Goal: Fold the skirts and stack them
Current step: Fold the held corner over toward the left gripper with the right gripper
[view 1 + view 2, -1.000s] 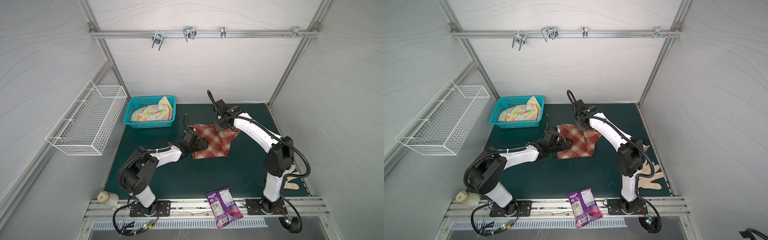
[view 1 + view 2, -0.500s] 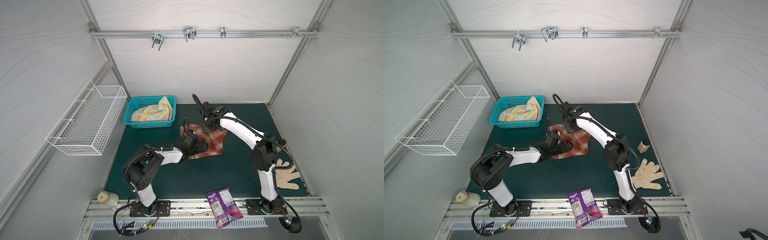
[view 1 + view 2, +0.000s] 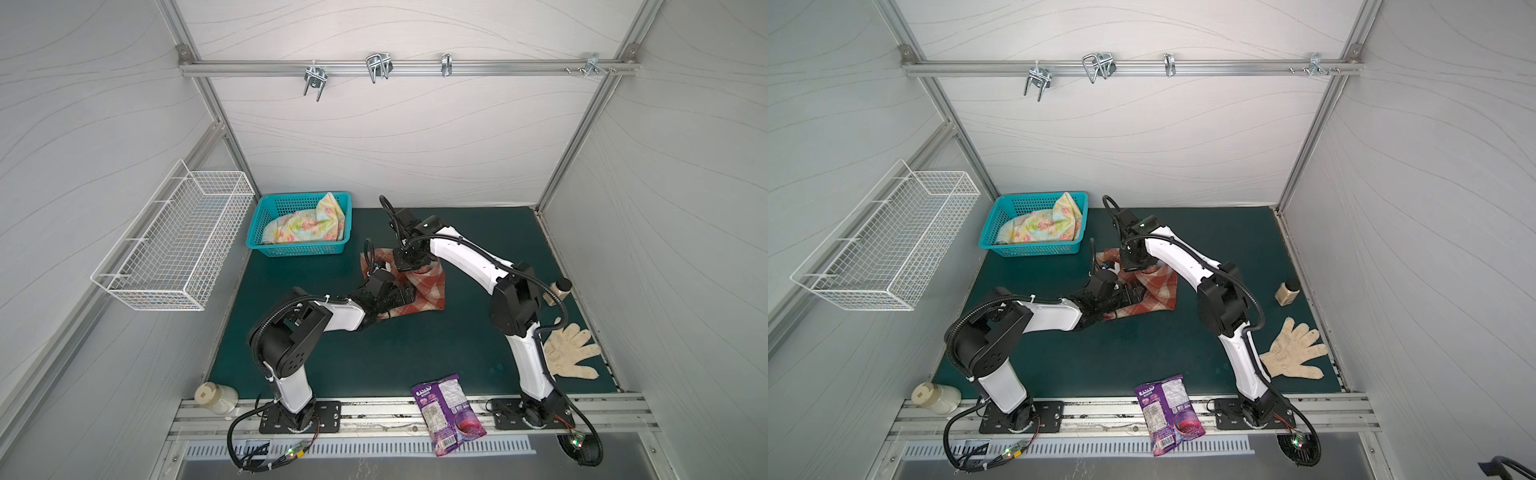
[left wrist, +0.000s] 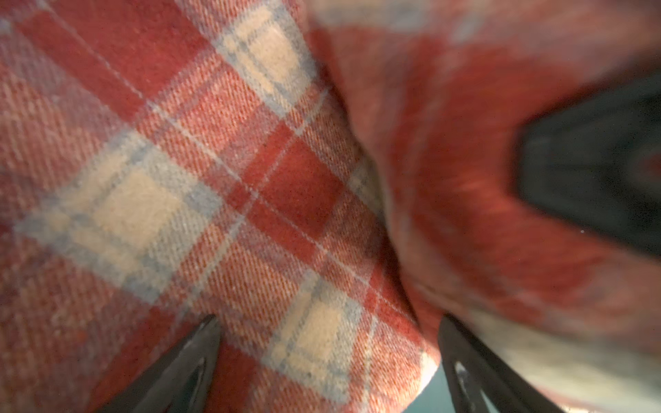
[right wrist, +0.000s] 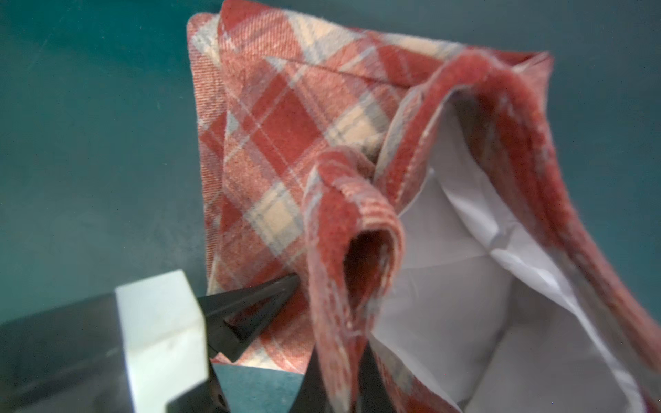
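The skirt's waistband edge (image 5: 344,306) is held by my right gripper beside the white lining (image 5: 447,296), so I keep folding that edge over until plaid cloth covers the lining, then let go.
The rust-red and cream plaid skirt (image 3: 428,291) (image 3: 1160,291) lies partly folded in the middle of the green mat. My right gripper (image 3: 410,266) (image 5: 338,357) points down and is shut on its raised waistband edge, so the white lining (image 5: 465,286) shows. My left gripper (image 3: 399,297) (image 4: 327,318) lies low on the skirt's left part, open, with plaid cloth (image 4: 179,178) between its fingers. The pastel floral skirt (image 3: 307,226) (image 3: 1042,224) lies crumpled in the teal basket (image 3: 295,249).
A cream knit glove (image 3: 569,351) and a small bottle (image 3: 557,291) lie by the right wall. A purple snack bag (image 3: 446,409) overhangs the front rail, with a white jar (image 3: 216,397) at the front left. A wire basket (image 3: 174,245) hangs on the left wall.
My right gripper has carried the plaid skirt's edge leftward over the cloth, so the skirt looks narrower. The left gripper has stayed open on the skirt and drawn slightly nearer.
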Tool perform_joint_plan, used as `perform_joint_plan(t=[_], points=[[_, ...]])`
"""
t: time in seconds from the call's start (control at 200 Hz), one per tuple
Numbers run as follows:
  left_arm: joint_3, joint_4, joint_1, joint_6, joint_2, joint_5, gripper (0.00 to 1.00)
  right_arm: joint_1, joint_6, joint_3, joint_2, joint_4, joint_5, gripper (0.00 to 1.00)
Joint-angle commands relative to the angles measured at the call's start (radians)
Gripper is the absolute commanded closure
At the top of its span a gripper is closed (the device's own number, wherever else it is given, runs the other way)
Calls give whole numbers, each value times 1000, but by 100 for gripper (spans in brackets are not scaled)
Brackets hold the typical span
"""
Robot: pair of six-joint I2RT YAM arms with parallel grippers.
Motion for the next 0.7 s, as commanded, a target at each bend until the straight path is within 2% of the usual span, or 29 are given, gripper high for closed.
perform_joint_plan(t=[0.0, 0.195, 0.32, 0.505, 0.69], points=[[-60, -37, -5, -5, 20, 4, 5, 1, 60, 18, 41, 37, -113, 100], [-97, 20, -5, 11, 0, 30, 6, -30, 140, -64, 52, 156, -275, 100], [-132, 66, -5, 7, -22, 58, 7, -38, 155, -74, 76, 177, -325, 91], [-164, 62, -5, 12, -88, 86, 8, -50, 178, -80, 103, 206, -363, 89], [-196, 10, -5, 20, -190, 77, 8, -52, 183, -84, 112, 213, -352, 89]])
